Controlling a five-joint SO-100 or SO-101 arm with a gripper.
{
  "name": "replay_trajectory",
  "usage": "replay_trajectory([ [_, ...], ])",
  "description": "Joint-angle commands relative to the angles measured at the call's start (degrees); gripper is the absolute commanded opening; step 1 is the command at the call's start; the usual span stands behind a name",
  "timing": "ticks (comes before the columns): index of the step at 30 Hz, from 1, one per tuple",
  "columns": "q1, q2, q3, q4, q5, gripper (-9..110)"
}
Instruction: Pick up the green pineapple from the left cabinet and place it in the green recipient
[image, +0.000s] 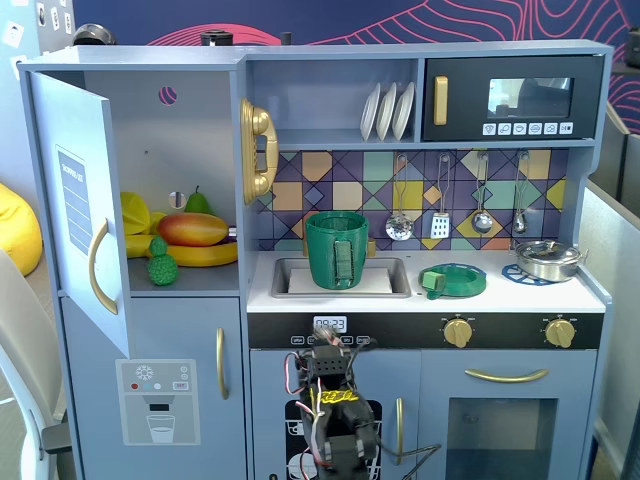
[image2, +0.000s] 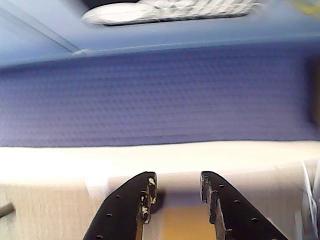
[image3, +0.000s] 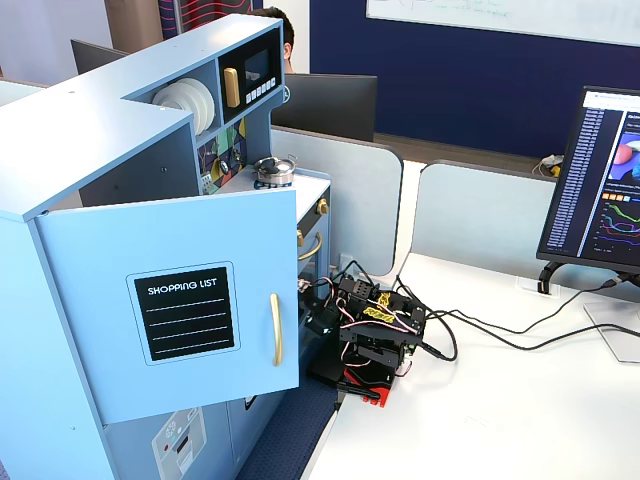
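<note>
My gripper will lift the green pineapple (image: 162, 264) free and leave the bananas in place, as it stands at the shelf's front edge (image: 164, 288).
The green pineapple (image: 162, 262) stands at the front left of the shelf in the left cabinet (image: 190, 140), whose door (image: 80, 200) hangs open. In the sink sits the green recipient (image: 336, 250), a tall dark-green pot with its strap handle facing front. My arm (image: 335, 410) is folded low in front of the kitchen's lower doors, far below both. In the wrist view my gripper (image2: 177, 187) is open with nothing between its black fingers (image2: 132, 205), facing a blurred blue and white surface. From the side, the open door (image3: 180, 300) hides the pineapple beside the arm (image3: 375, 335).
A mango (image: 192, 229), bananas (image: 200, 254) and a pear (image: 197, 203) crowd the shelf behind the pineapple. A gold phone (image: 257, 150) hangs on the cabinet's right wall. A flat green dish (image: 452, 280) and a silver pot (image: 548, 258) sit on the counter. Cables (image3: 480, 335) trail across the desk.
</note>
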Motion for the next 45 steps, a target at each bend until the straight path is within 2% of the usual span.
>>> replay_trajectory([
  [1,-14.8,-5.5,-8.2,-20.8,0.8,0],
  [4,-20.7,-12.1,-14.7,-33.0,-1.9,0],
  [13,-30.8,-25.4,-31.7,-46.2,-10.2,7],
  [20,-33.4,-31.2,-35.6,-55.5,-7.3,31],
  [24,-33.1,-36.2,-36.4,-64.4,-3.6,38],
  [35,-32.5,-51.4,-43.6,-77.1,-2.6,40],
  [45,-32.6,-60.6,-49.2,-79.5,-8.3,40],
])
